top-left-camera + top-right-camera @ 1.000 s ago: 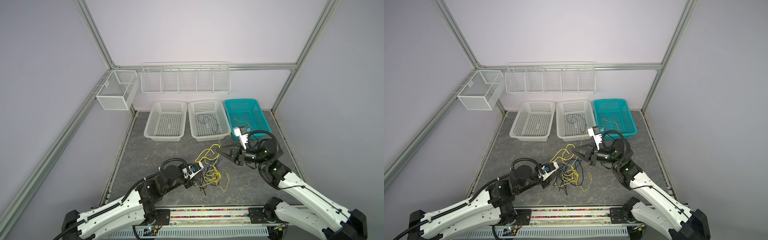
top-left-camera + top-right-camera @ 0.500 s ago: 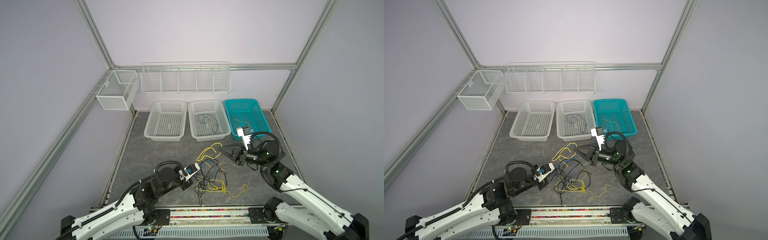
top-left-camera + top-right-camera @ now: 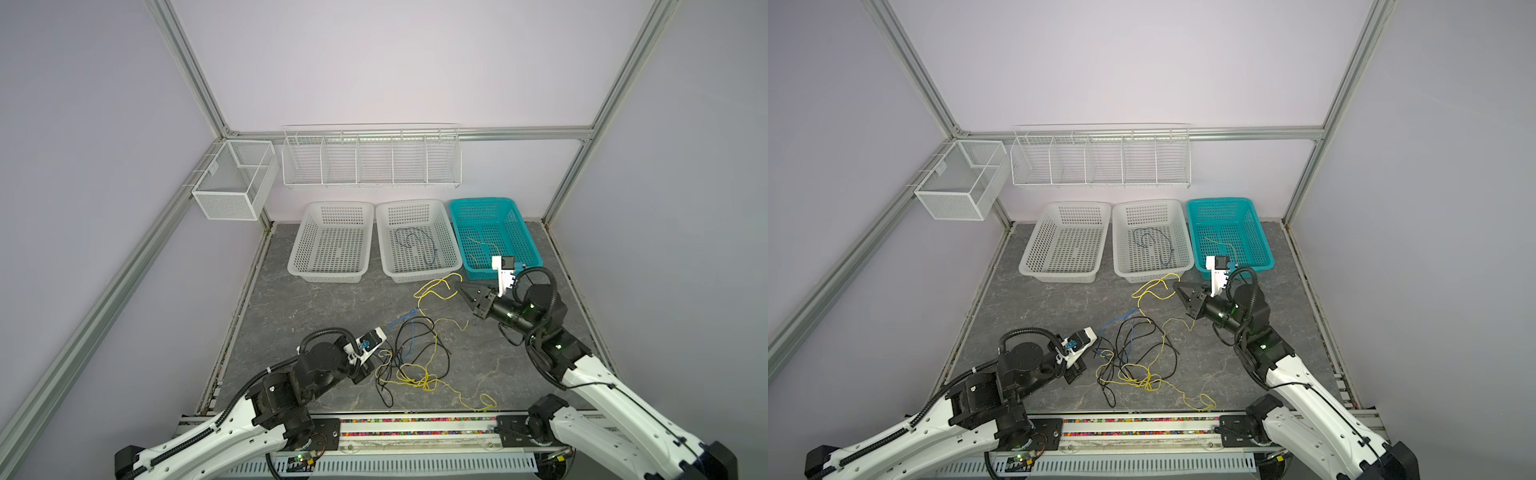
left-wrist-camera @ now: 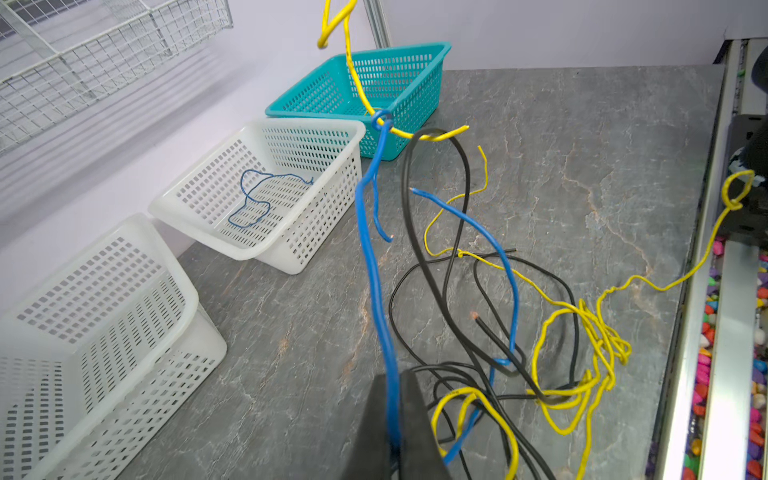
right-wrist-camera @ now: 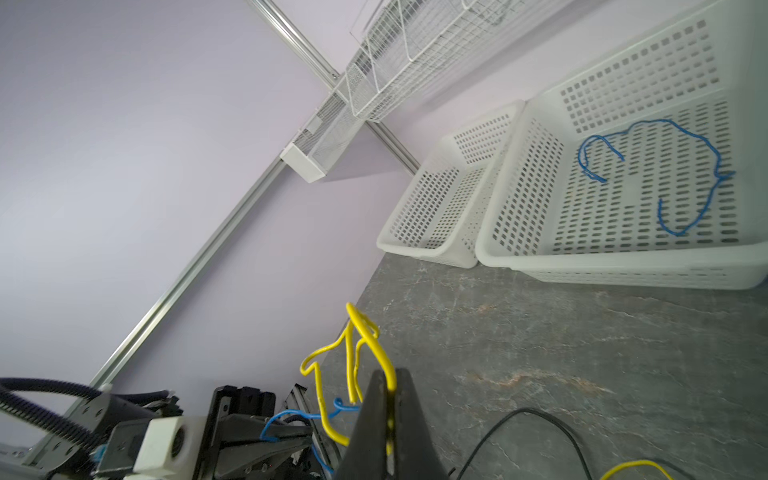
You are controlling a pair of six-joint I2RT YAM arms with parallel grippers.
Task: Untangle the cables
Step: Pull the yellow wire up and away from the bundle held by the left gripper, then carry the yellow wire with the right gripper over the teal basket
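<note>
The blue cable hooks round (image 3: 417, 309) the yellow cable. My left gripper should stay still while my right gripper draws the yellow cable out to the teal basket (image 3: 488, 230).
The cables (image 3: 415, 361) lie as a loose tangle of black, blue and yellow wires on the grey floor between the arms in both top views (image 3: 1133, 365). My left gripper (image 4: 394, 376) is shut on a blue cable (image 4: 374, 266), which runs taut from the jaws to a hook round a yellow cable (image 4: 357, 83). In a top view the left gripper (image 3: 379, 338) sits at the tangle's left, mostly under its camera mount. My right gripper (image 5: 388, 374) is shut on that yellow cable (image 5: 365, 332), holding it off the floor in front of the baskets (image 3: 459, 286).
Three baskets stand along the back wall. The left white one (image 3: 332, 274) holds nothing, the middle white one (image 3: 453, 249) holds a blue cable (image 3: 415, 245), and the teal one (image 3: 528, 249) holds a yellow cable (image 3: 478, 245). A wire rack (image 3: 370, 158) and mesh box (image 3: 232, 187) hang above.
My left gripper closed on the blue cable and drew back toward the front left. The tangle has spread out across the floor. The right gripper kept its grip on the yellow cable.
</note>
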